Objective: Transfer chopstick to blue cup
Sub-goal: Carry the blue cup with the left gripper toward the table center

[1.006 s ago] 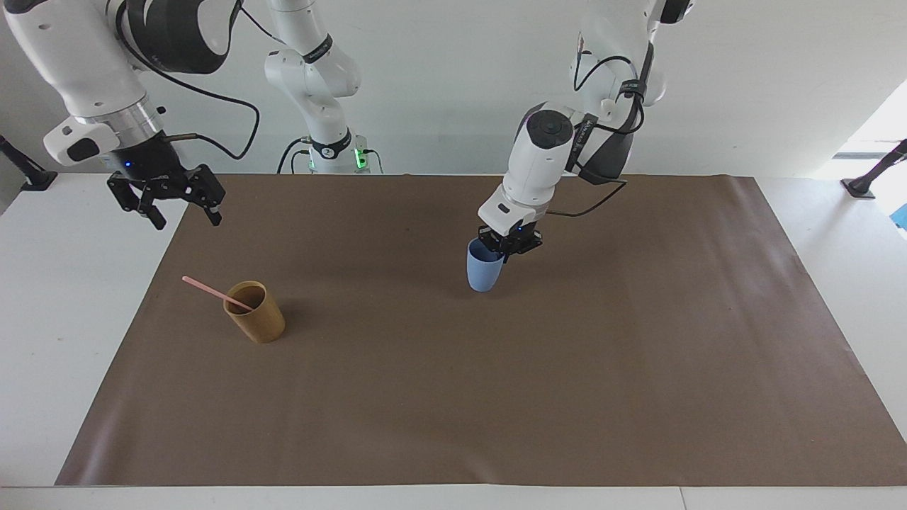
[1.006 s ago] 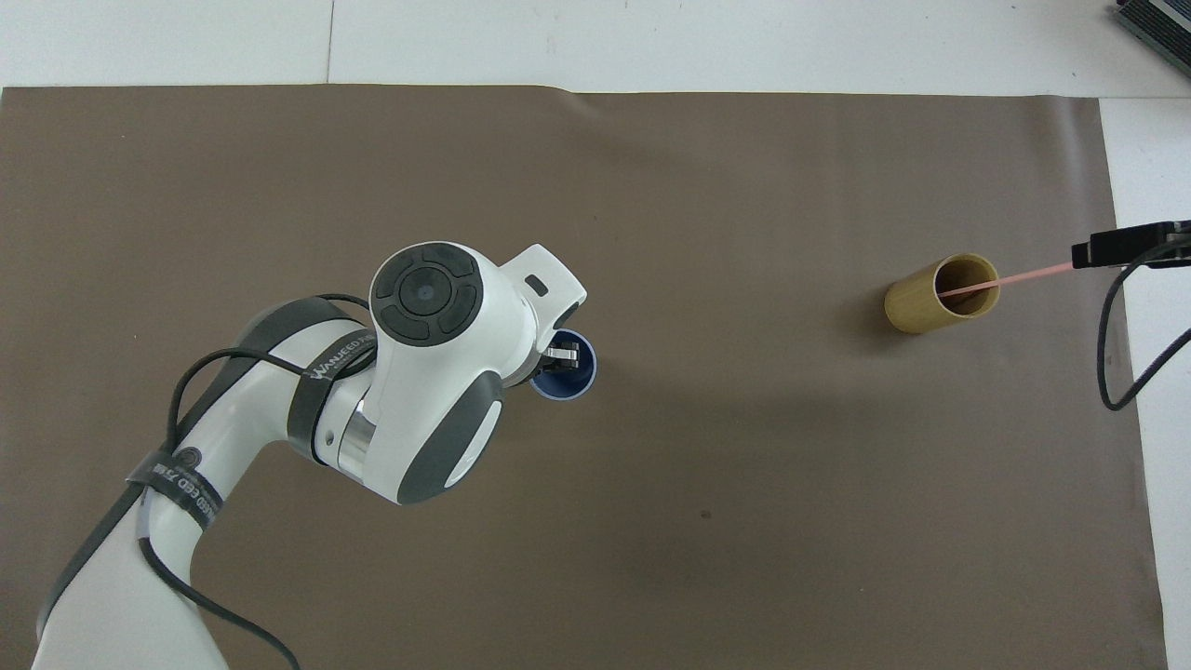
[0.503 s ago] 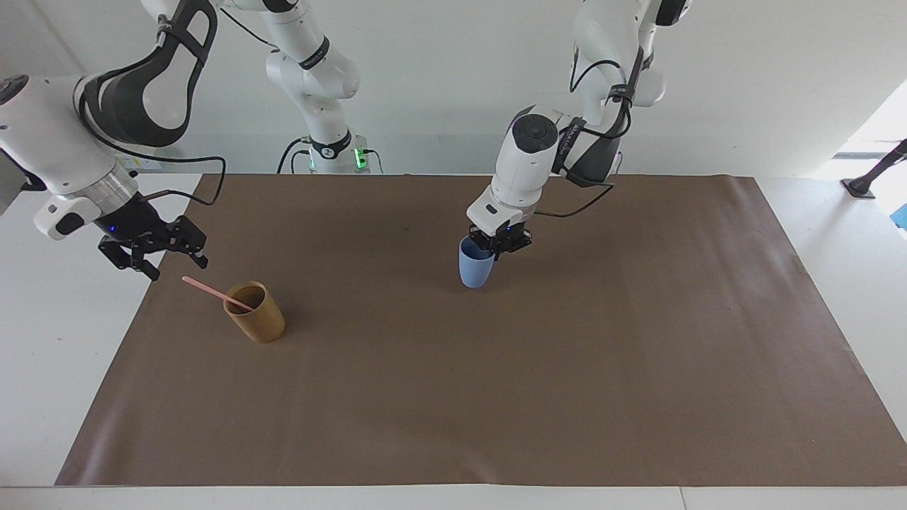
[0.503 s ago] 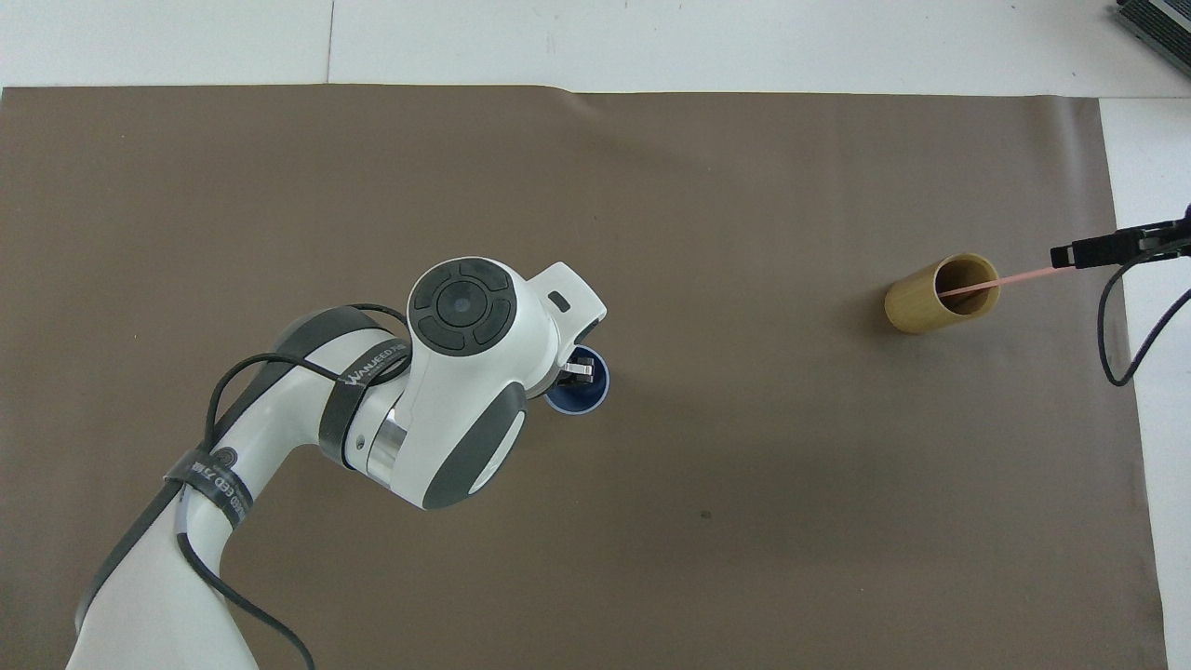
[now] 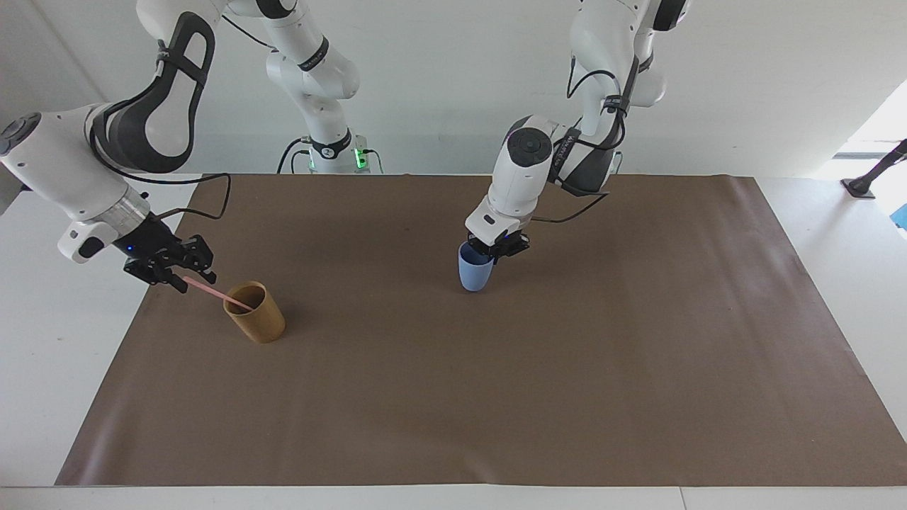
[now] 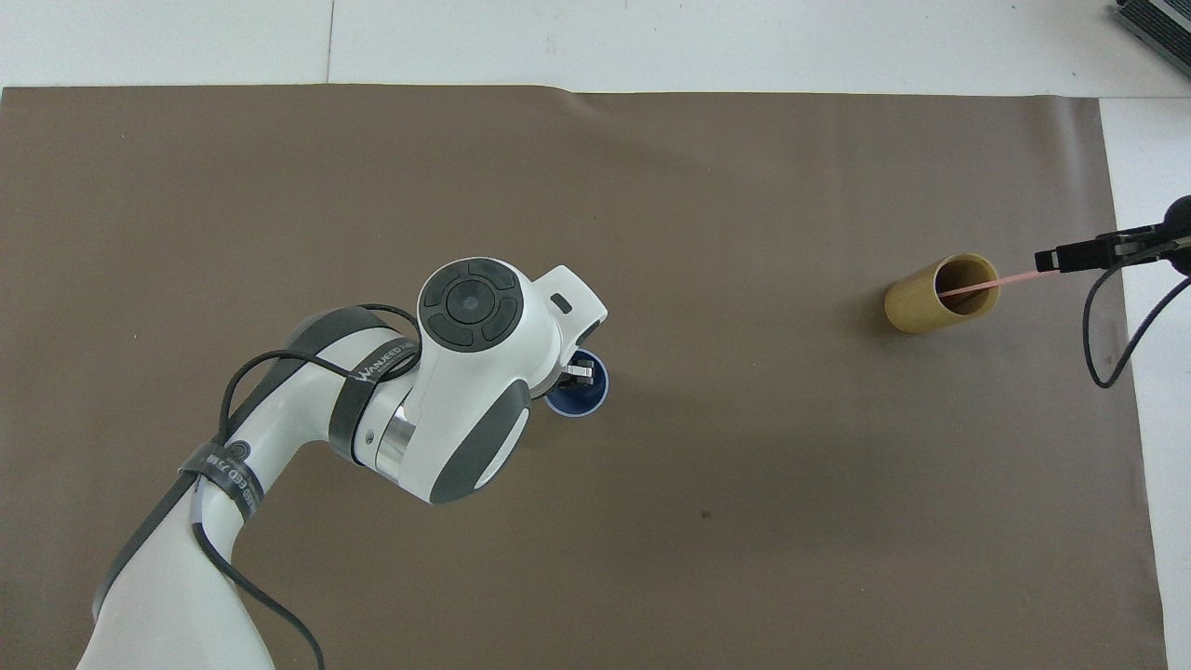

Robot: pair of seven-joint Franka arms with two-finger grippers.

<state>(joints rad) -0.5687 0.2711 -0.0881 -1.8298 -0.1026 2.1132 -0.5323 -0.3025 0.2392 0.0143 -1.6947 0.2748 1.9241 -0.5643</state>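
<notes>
I should open my left gripper and back it clear before my right gripper brings the chopstick (image 5: pixel 210 290), because my left gripper is on the blue cup's rim (image 5: pixel 468 251) and blocks the cup's opening.
The light-pink chopstick (image 5: pixel 212 290) leans in the tan-brown cup (image 5: pixel 258 322) near the right arm's end of the table, its top end sticking out toward that end; it also shows in the overhead view (image 6: pixel 1010 279). My right gripper (image 5: pixel 190 276) is open, with its fingers on either side of the stick's top end. The blue cup (image 5: pixel 473 273) stands upright near the middle of the mat. My left gripper (image 5: pixel 496 251) is shut on its rim, one finger inside the cup (image 6: pixel 582 405).
A brown mat (image 5: pixel 496 389) covers most of the white table. The tan-brown cup (image 6: pixel 916 307) stands on the mat beside its edge at the right arm's end. A black stand (image 5: pixel 868 180) sits off the mat at the left arm's end.
My right gripper came down from above the table's edge to the chopstick's top end. My left gripper shifted the blue cup a little toward the right arm's end.
</notes>
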